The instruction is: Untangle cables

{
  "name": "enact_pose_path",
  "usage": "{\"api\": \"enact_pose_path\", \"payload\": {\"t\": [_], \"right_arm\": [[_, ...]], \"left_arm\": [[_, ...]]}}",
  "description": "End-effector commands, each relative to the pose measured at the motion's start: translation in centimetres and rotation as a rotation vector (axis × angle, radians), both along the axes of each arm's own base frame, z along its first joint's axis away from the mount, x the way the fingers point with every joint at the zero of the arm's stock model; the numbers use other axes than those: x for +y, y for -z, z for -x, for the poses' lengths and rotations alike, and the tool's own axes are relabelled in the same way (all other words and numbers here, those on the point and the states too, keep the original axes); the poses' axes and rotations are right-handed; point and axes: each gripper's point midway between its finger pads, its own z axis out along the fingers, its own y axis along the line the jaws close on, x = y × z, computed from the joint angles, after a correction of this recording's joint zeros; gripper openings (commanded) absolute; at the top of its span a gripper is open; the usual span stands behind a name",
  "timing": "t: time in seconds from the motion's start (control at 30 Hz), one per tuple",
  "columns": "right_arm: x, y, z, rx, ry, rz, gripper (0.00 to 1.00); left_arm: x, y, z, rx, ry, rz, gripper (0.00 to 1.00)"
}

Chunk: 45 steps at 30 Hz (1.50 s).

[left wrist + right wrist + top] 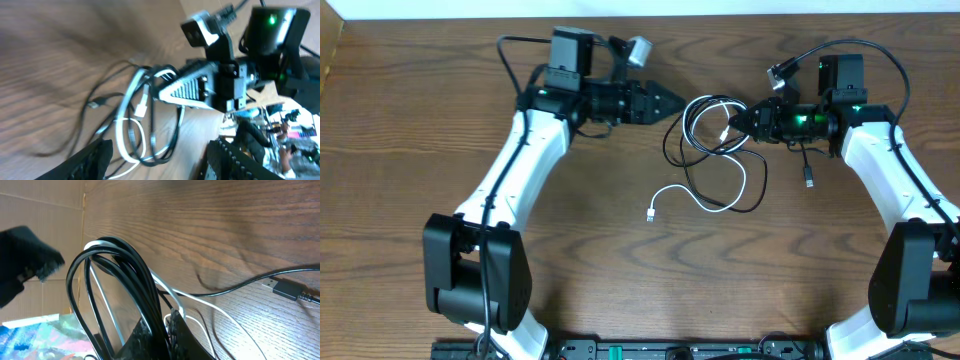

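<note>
Black loops tangled with the white cable (pixel 722 104) are keeping my right gripper busy. My left gripper should grab and lift them (pixel 690 122) before my right gripper pulls the white cable.
The black cable (pixel 687 120) and the white cable (pixel 705 203) lie tangled in loops at the table's far middle. My right gripper (pixel 740 120) is shut on a bunch of black cable loops (pixel 115 270) and holds them raised; the white cable (pixel 170 292) runs close behind its fingers (pixel 162 322). My left gripper (pixel 672 103) is open, just left of the loops. In the left wrist view its fingers (pixel 160 147) spread wide around the hanging white (pixel 120 135) and black (pixel 152 157) loops without touching them.
The white cable's plug (pixel 650 214) lies on the wood toward the front. A black plug (pixel 808 181) hangs below the right wrist and shows on the table in the right wrist view (pixel 287 289). Cardboard (pixel 40 210) stands at the table's left edge.
</note>
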Motion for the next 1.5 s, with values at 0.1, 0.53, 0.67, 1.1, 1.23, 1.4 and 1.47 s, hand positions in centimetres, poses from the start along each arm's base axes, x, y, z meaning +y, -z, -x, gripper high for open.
{"api": "enact_pose_path", "payload": {"t": [0.1, 0.53, 0.67, 1.1, 1.23, 1.4, 1.47], "right_arm": [[0.2, -0.2, 0.4, 0.011, -0.002, -0.009, 0.04], [0.2, -0.1, 0.7, 0.03, -0.003, -0.009, 0.04], [0.2, -0.1, 0.7, 0.035, 0.0, -0.01, 0.04], [-3.4, 4.1, -0.2, 0.052, 0.133, 0.308, 0.57], [0.4, 1.0, -0.7, -0.121, -0.032, 0.145, 0.79], [3.3, -2.3, -1.7, -0.294, -0.152, -0.033, 0.84], [5.0, -3.3, -1.5, -0.354, -0.22, -0.101, 0.84]], "left_arm": [[-3.8, 2.0, 1.7, 0.045, -0.027, -0.137, 0.55], [-3.8, 6.7, 1.7, 0.095, -0.17, -0.352, 0.54], [-5.5, 8.8, 1.8, 0.097, -0.138, -0.364, 0.45], [-4.3, -5.4, 2.0, 0.038, -0.155, 0.004, 0.07], [-3.2, -9.7, -0.6, 0.154, -0.305, 0.195, 0.07], [-0.9, -12.7, -4.5, 0.681, -0.644, 0.541, 0.08], [-0.7, -13.0, -4.8, 0.845, -0.684, 0.622, 0.08]]}}
